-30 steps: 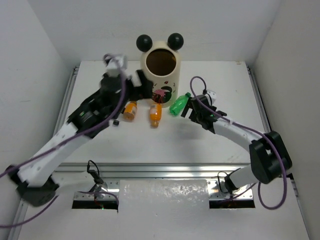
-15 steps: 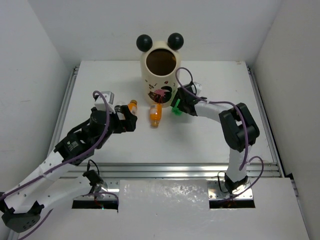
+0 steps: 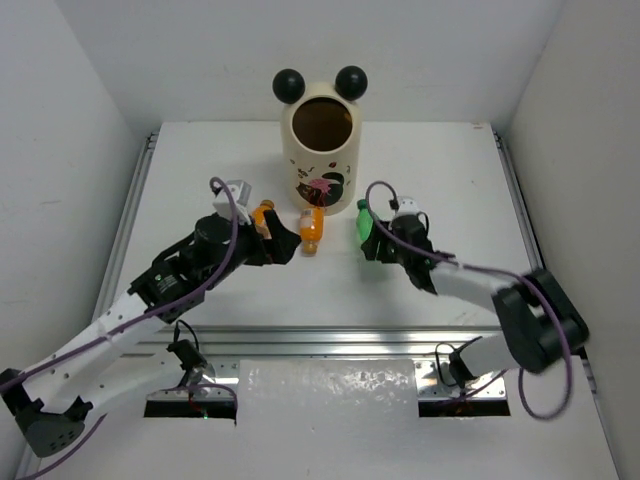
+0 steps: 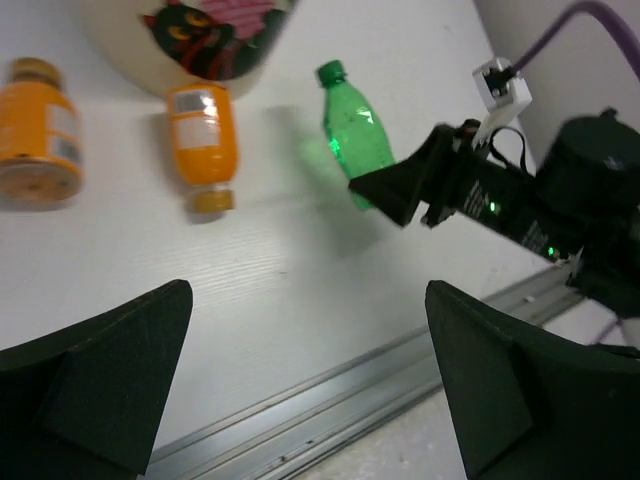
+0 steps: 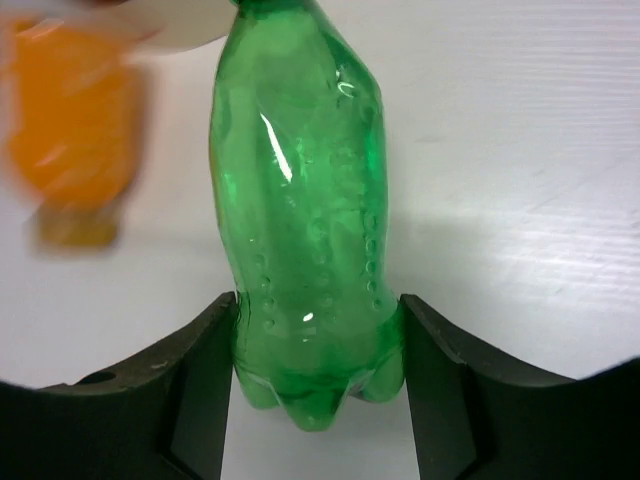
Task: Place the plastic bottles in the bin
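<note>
My left gripper should take the cap end [image 3: 361, 205] before the bottle goes into the bin, because my right gripper is holding the green bottle's base [image 3: 364, 241] and the bottle's cap end is free.
The green bottle [image 5: 300, 200] is held just above the white table, cap towards the bin [image 3: 320, 140]. My right gripper [image 5: 318, 320] is shut on its base, one finger pressed against each side. From above, the green bottle [image 3: 363, 218] and right gripper [image 3: 369, 238] sit just right of the bin's foot. Two orange bottles [image 4: 203, 145] [image 4: 35, 130] lie in front of the bin [image 4: 190, 40]. My left gripper [image 4: 310, 330] hangs open above the table near them, nothing between its fingers. From above, the left gripper [image 3: 277, 241] is beside the orange bottles [image 3: 311, 228] [image 3: 263, 212].
White walls close in the table on the left, back and right. A metal rail [image 3: 330, 340] runs along the table's near edge. The right arm [image 4: 520, 205] shows in the left wrist view, beside the green bottle [image 4: 355, 135].
My right gripper has closed on the green bottle's base and the bottle has turned to point at the bin. The left arm has dropped back and then swung right, towards the orange bottles.
</note>
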